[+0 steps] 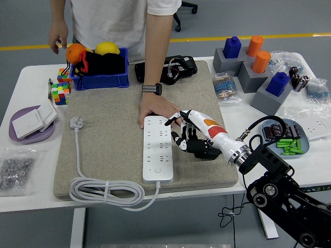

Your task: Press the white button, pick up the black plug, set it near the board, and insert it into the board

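The black plug (209,152) will pull a black cord (244,182) along when the robot carries the plug, because that cord hangs past the mat's near edge.
A white power strip (158,150) lies lengthwise on the beige mat (108,139), with its white button (157,169) at the near end. A person's hand (158,108) rests flat on the strip's far end. My right hand (182,132) hovers over the strip's right edge near that far end, just below the person's hand. It is open, with the fingers spread and the index pointing left. The black plug (208,154) lies on the mat under my palm and wrist, mostly hidden. The left arm is out of view.
The strip's white cord (106,190) lies coiled at the mat's near left, and its white plug (76,123) is further back. A blue bin (101,72), purple plate (31,132), battery plate (284,138) and grey blocks (269,93) ring the mat.
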`<control>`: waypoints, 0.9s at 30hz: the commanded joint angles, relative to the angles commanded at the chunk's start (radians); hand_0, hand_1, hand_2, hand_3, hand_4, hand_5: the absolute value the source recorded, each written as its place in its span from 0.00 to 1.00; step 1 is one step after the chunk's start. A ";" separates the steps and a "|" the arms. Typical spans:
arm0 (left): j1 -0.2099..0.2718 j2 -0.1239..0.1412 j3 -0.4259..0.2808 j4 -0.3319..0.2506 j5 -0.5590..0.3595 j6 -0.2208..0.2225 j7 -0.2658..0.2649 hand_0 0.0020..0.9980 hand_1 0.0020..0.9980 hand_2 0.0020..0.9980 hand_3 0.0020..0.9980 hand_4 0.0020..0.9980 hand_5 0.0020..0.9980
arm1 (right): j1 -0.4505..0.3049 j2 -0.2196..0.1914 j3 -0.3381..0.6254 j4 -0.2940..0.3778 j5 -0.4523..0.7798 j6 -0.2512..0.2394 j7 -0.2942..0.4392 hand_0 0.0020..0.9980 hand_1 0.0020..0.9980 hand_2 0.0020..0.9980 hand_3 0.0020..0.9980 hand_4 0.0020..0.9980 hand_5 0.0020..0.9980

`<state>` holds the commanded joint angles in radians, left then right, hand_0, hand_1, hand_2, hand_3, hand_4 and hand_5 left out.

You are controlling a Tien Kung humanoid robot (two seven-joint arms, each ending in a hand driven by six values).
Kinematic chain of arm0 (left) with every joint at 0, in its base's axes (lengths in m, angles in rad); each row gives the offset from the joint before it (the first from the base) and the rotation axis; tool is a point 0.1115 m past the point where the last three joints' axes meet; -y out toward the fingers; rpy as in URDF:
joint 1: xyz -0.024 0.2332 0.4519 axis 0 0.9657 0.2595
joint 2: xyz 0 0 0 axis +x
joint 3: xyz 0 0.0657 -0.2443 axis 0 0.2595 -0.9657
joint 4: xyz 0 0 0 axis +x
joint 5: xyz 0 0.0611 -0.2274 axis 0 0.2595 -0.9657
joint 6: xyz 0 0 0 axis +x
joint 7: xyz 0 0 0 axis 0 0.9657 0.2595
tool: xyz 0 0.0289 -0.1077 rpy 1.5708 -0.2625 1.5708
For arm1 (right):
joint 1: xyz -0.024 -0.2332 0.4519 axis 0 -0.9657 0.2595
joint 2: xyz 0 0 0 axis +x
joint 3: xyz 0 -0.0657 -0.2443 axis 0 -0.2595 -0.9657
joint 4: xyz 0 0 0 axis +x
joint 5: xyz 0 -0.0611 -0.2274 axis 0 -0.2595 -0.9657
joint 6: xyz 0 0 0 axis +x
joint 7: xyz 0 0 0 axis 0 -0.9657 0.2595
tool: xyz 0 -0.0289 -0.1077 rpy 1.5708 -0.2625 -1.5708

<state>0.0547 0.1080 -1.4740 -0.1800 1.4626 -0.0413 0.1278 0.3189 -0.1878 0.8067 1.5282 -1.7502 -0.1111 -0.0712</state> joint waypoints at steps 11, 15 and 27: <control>0.003 -0.001 -0.013 0.000 0.012 -0.001 0.004 0.81 0.78 0.73 0.78 0.59 0.53 | -0.025 -0.010 0.039 -0.033 -0.008 0.035 0.007 0.77 0.81 0.82 0.68 0.95 0.25; -0.001 -0.001 -0.010 0.000 0.008 -0.001 0.002 0.81 0.78 0.73 0.78 0.59 0.53 | -0.029 -0.011 0.070 -0.038 -0.014 0.028 0.011 0.77 0.81 0.81 0.61 0.94 0.26; -0.001 -0.001 -0.015 0.000 0.012 -0.001 0.002 0.81 0.78 0.73 0.78 0.59 0.52 | -0.055 -0.016 0.150 -0.086 -0.031 0.036 0.017 0.75 0.78 0.77 0.45 0.92 0.29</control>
<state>0.0533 0.1072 -1.4888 -0.1800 1.4744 -0.0420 0.1294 0.2638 -0.2038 0.9567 1.4420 -1.7812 -0.0748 -0.0544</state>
